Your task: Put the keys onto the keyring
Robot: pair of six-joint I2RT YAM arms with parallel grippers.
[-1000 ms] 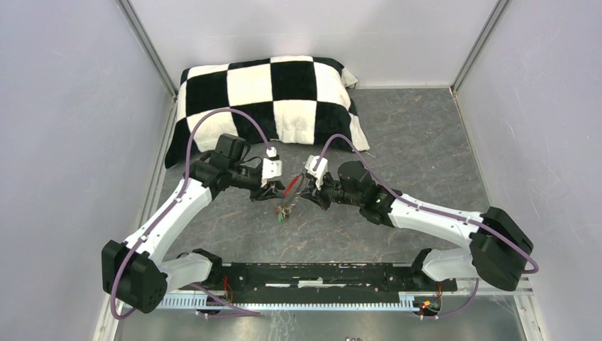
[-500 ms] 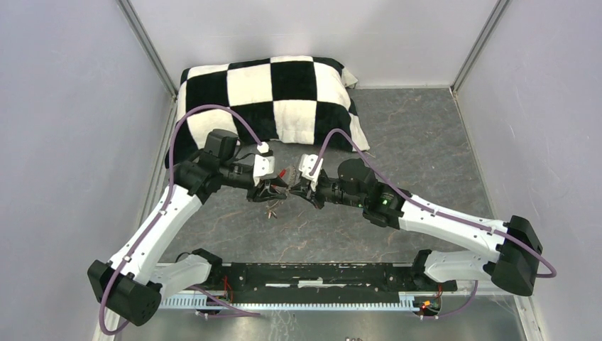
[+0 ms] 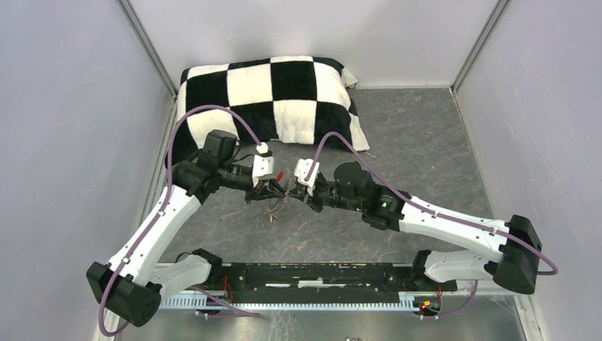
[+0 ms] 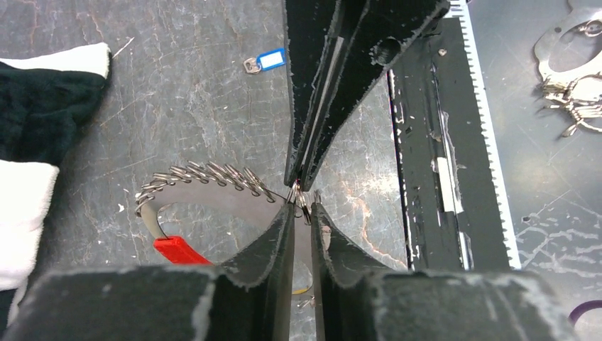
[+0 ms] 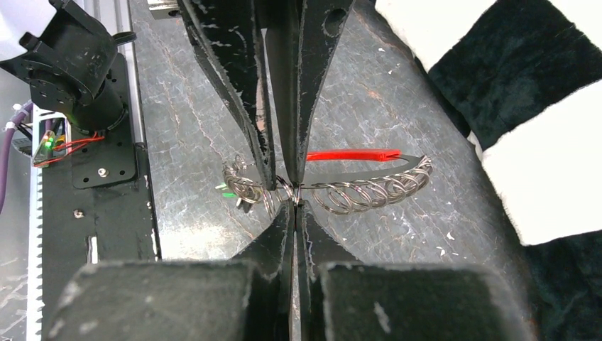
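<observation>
The same small rings point(image 5: 287, 190) are crowded by both grippers' fingers, so my right gripper should open and move back while my left gripper keeps holding, then come around the keyring's loop point(image 5: 355, 186).
The keyring point(image 4: 206, 174) is a thin wire loop strung with small silver rings, held in the air between both grippers. My right gripper point(image 5: 294, 202) is shut on its wire. My left gripper point(image 4: 305, 206) faces it tip to tip, its jaws nearly together with a key's small ring pinched between the tips. A red key tag point(image 5: 351, 154) lies along the loop and a green tag point(image 5: 227, 193) hangs by the ring cluster. Keys dangle below the meeting point point(image 3: 272, 211). A blue-tagged key point(image 4: 264, 62) lies loose on the table.
A black-and-white checkered cushion point(image 3: 273, 92) lies at the back of the grey marbled table point(image 3: 426, 142). A black rail point(image 3: 319, 273) runs along the near edge between the arm bases. White walls close in left, right and behind. Other metal rings point(image 4: 575, 64) lie beyond the rail.
Both grippers have moved a little left with the keyring, and the dangling keys swung left too. My left jaws have narrowed. The right grip has not changed.
</observation>
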